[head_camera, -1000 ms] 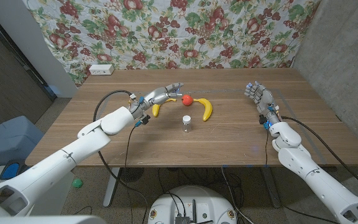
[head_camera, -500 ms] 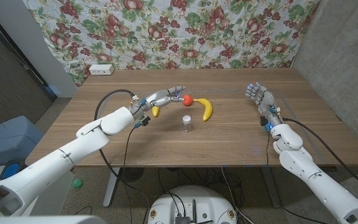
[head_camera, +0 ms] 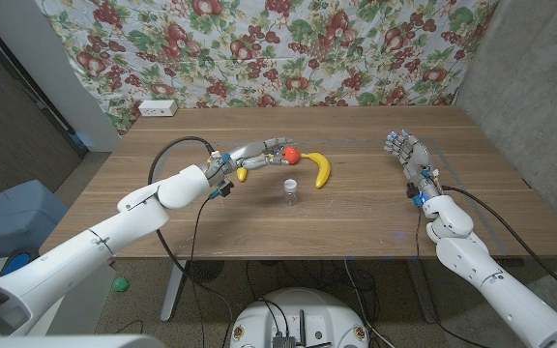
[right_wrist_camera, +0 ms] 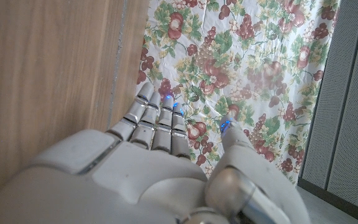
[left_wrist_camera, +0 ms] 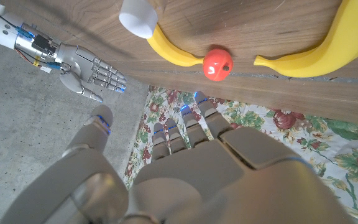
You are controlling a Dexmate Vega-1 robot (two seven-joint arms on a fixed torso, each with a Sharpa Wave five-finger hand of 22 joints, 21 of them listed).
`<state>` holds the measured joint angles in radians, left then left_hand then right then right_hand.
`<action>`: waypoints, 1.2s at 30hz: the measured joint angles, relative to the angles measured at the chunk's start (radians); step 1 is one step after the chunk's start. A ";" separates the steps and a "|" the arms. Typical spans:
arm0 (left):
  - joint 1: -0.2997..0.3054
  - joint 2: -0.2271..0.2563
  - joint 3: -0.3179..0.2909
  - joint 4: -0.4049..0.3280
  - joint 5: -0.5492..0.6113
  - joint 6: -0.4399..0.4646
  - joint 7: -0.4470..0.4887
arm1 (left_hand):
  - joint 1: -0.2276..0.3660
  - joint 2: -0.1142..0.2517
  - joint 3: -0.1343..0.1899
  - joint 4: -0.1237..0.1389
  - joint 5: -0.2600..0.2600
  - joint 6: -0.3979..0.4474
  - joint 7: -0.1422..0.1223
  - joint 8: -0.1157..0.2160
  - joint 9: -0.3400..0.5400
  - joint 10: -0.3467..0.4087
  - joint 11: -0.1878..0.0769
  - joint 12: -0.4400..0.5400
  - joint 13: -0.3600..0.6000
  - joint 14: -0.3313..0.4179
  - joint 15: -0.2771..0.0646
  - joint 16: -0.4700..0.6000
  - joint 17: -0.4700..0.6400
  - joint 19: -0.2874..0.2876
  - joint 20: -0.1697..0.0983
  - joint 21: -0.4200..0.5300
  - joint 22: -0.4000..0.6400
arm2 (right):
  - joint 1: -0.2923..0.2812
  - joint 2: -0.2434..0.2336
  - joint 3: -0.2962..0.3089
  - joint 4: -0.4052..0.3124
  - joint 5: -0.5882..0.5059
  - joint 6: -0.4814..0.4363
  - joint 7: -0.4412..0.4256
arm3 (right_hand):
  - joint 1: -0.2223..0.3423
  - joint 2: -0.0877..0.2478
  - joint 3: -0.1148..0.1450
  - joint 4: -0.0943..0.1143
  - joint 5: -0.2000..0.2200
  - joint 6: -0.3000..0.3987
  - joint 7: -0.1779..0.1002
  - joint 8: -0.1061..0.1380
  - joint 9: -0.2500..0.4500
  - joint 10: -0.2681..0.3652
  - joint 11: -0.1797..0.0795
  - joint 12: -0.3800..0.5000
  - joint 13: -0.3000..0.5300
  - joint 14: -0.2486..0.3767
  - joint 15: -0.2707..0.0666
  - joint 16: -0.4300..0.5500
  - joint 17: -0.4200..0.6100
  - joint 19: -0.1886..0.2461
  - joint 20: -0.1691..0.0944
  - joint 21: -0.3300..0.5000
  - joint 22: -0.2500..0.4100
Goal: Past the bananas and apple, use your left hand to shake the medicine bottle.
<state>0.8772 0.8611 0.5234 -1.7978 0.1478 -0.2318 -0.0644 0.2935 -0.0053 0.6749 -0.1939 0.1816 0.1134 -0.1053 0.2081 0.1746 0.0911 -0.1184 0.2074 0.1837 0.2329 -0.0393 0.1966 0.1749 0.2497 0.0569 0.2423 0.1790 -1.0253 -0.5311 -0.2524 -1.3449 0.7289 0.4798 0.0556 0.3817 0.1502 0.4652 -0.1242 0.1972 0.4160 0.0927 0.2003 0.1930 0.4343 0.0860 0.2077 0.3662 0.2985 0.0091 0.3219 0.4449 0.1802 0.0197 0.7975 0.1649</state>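
Note:
Brown wood shows through the clear side point(head_camera: 290, 198) under the white cap. I expect the medicine bottle point(head_camera: 290, 192) to be empty when I shake it.
The medicine bottle point(head_camera: 290, 192), small and clear with a white cap, stands upright near the table's middle. Behind it lie a red apple point(head_camera: 291, 154) and two yellow bananas, one to the right point(head_camera: 322, 170) and one to the left point(head_camera: 243, 174). My left hand point(head_camera: 255, 150) hovers open over the left banana, its fingers stretched toward the apple and holding nothing. The left wrist view looks past my left hand point(left_wrist_camera: 185, 168) at the bottle's cap point(left_wrist_camera: 138, 17), the apple point(left_wrist_camera: 217, 63) and both bananas point(left_wrist_camera: 316, 53). My right hand point(head_camera: 406, 152) stands open at the right with fingers spread.
A white power strip point(head_camera: 157, 108) lies at the table's back left corner. A floral cloth point(head_camera: 259, 48) hangs behind the table. A blue bin point(head_camera: 13, 217) stands on the floor to the left. Bare wood point(head_camera: 356, 208) lies around the bottle.
My left hand has dropped a little and reached further right toward the apple. The right hand has barely shifted. Bottle and fruit stay put.

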 measured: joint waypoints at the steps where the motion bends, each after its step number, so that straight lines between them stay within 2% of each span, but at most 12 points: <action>1: 0.000 0.000 0.000 0.000 0.002 0.001 0.000 | 0.012 -0.001 0.000 0.000 0.000 0.005 -0.002 0.001 0.000 0.003 -0.003 0.000 0.000 0.007 0.000 0.000 0.000 0.009 -0.002 0.002 0.000 | -0.002 0.000 0.001 -0.002 0.000 0.001 -0.001 | 0.000 0.000 0.000 0.000 0.000 0.000 0.000 0.000 0.000 0.002 0.002 0.000 0.000 0.000 0.000 0.003 0.000 0.000 0.000 0.000 0.000; 9: 0.010 0.007 0.003 -0.022 0.038 0.031 0.010 | 0.048 -0.023 0.000 0.000 0.000 0.034 0.005 0.015 0.005 0.025 -0.007 0.000 0.000 0.030 -0.002 0.000 0.000 0.036 -0.018 0.004 0.000 | -0.015 -0.003 0.004 -0.011 0.000 0.004 -0.007 | 0.000 0.000 -0.003 -0.003 0.000 0.000 0.000 0.000 0.000 0.002 0.002 0.000 -0.005 0.000 0.000 0.006 0.000 0.000 0.000 -0.008 0.000; 15: 0.014 0.008 0.006 -0.031 0.058 0.052 0.015 | 0.074 -0.037 0.000 0.000 0.000 0.045 -0.006 0.019 0.005 0.036 -0.007 0.000 0.000 0.032 0.001 0.000 0.000 0.053 -0.036 0.004 0.000 | -0.021 -0.005 0.006 -0.018 -0.001 0.005 -0.010 | 0.000 0.000 -0.003 -0.003 0.000 0.006 -0.006 0.000 0.000 0.002 0.002 0.000 -0.005 0.000 0.000 0.006 0.000 0.000 0.000 -0.008 0.000; 18: 0.014 0.008 0.006 -0.031 0.064 0.058 0.015 | 0.088 -0.056 -0.019 0.000 -0.008 0.048 -0.010 0.023 0.005 0.042 -0.013 0.000 0.000 0.041 -0.002 0.000 0.000 0.061 -0.044 0.004 0.000 | -0.023 -0.006 0.006 -0.019 -0.001 0.005 -0.010 | 0.000 0.000 -0.003 -0.003 0.000 0.005 -0.006 0.000 0.000 0.002 0.002 0.000 -0.005 0.000 0.000 0.006 0.000 0.000 0.000 -0.008 0.000; 23: 0.018 0.009 0.015 -0.044 0.074 0.077 0.013 | 0.087 -0.091 -0.029 0.002 -0.012 0.051 -0.013 0.023 0.005 0.043 -0.014 0.000 0.000 0.041 -0.002 0.000 0.000 0.069 -0.052 0.004 0.000 | -0.027 -0.010 0.007 -0.024 -0.004 0.006 -0.012 | -0.009 0.009 -0.003 -0.003 0.000 0.005 -0.006 0.000 0.000 0.002 0.002 0.000 -0.005 0.000 0.000 0.006 0.000 0.000 0.000 -0.015 0.000; 29: 0.018 0.009 0.022 -0.051 0.081 0.102 0.003 | 0.107 -0.111 -0.043 0.002 -0.012 0.057 -0.007 0.023 0.005 0.050 -0.021 0.000 0.000 0.043 0.000 0.000 0.000 0.090 -0.065 0.009 0.000 | -0.032 -0.014 0.010 -0.028 -0.004 0.006 -0.012 | -0.009 0.009 -0.003 -0.003 0.000 0.005 -0.005 0.000 0.000 0.002 0.002 0.000 -0.009 0.000 0.000 0.006 0.000 0.004 -0.004 -0.015 0.000; 31: 0.018 0.009 0.022 -0.051 0.082 0.107 0.001 | 0.115 -0.119 -0.046 0.002 -0.012 0.062 -0.012 0.026 0.005 0.054 -0.024 0.001 0.000 0.048 -0.002 0.000 0.000 0.101 -0.073 0.010 0.000 | -0.034 -0.015 0.010 -0.030 -0.004 0.006 -0.012 | -0.009 0.009 -0.003 -0.003 0.000 0.009 -0.002 0.000 0.000 0.002 0.002 0.000 -0.009 0.000 0.000 0.006 0.000 0.006 -0.005 -0.015 0.000; 36: 0.019 0.009 0.032 -0.056 0.086 0.119 -0.001 | 0.130 -0.134 -0.054 0.005 -0.012 0.078 -0.013 0.033 0.005 0.064 -0.025 0.001 0.000 0.057 0.000 0.000 0.000 0.112 -0.084 0.010 0.000 | -0.039 -0.018 0.012 -0.034 -0.005 0.006 -0.013 | -0.009 0.009 -0.003 -0.003 0.000 0.009 -0.001 0.000 0.000 0.007 -0.004 0.000 -0.009 0.000 0.000 0.006 0.000 0.013 0.002 -0.021 0.000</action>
<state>0.8957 0.8702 0.5555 -1.8534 0.2341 -0.1126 -0.0652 0.4234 -0.1389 0.6207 -0.1894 0.1699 0.1910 -0.1179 0.2410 0.1794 0.1553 -0.1429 0.2079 0.1836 0.2897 -0.0393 0.1966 0.1746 0.3617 -0.0271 0.2519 0.1790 -1.0638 -0.5494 -0.2405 -1.3786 0.7241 0.4858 0.0430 0.3724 0.1596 0.4625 -0.1269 0.1972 0.4255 0.0913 0.2003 0.1930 0.4415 0.0820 0.2077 0.3568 0.2985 0.0091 0.3279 0.4452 0.1930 0.0213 0.7765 0.1649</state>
